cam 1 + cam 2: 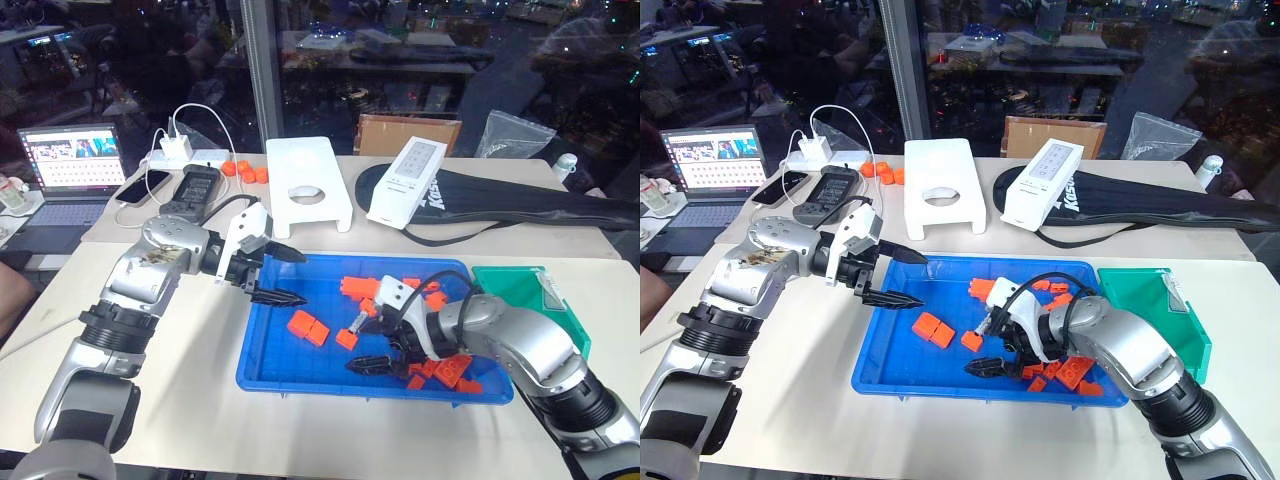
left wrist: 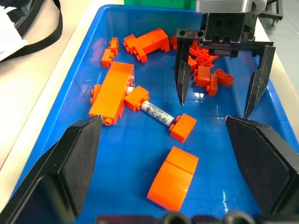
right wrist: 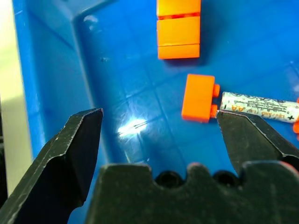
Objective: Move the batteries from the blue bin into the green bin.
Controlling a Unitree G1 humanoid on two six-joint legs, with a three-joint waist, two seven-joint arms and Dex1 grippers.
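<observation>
A small orange block is up against the battery's end (image 1: pixel 353 328), so the robot's right gripper should first move that block (image 1: pixel 346 340) out of the way, then take the battery to the green bin.
The blue bin (image 1: pixel 262 360) lies mid-table and holds several orange blocks (image 1: pixel 308 327). One battery (image 2: pixel 156 113), a slim grey cylinder, lies flat on the bin floor between two orange blocks. It also shows as the battery (image 3: pixel 259 108) just beyond one fingertip of my right gripper. My right gripper (image 1: pixel 372 338) hangs open over the bin's middle with nothing between its fingers. At the bin's left rim, my left gripper (image 1: pixel 285 276) points inward, open and empty. The green bin (image 1: pixel 530 300) stands against the blue bin's right end.
Behind the blue bin stand a white tray (image 1: pixel 308 195), a white box (image 1: pixel 408 180) and a black bag (image 1: pixel 520 205). Small orange caps (image 1: pixel 245 172), a phone and a laptop (image 1: pixel 70 170) sit at the back left. Bare tabletop lies left of the blue bin.
</observation>
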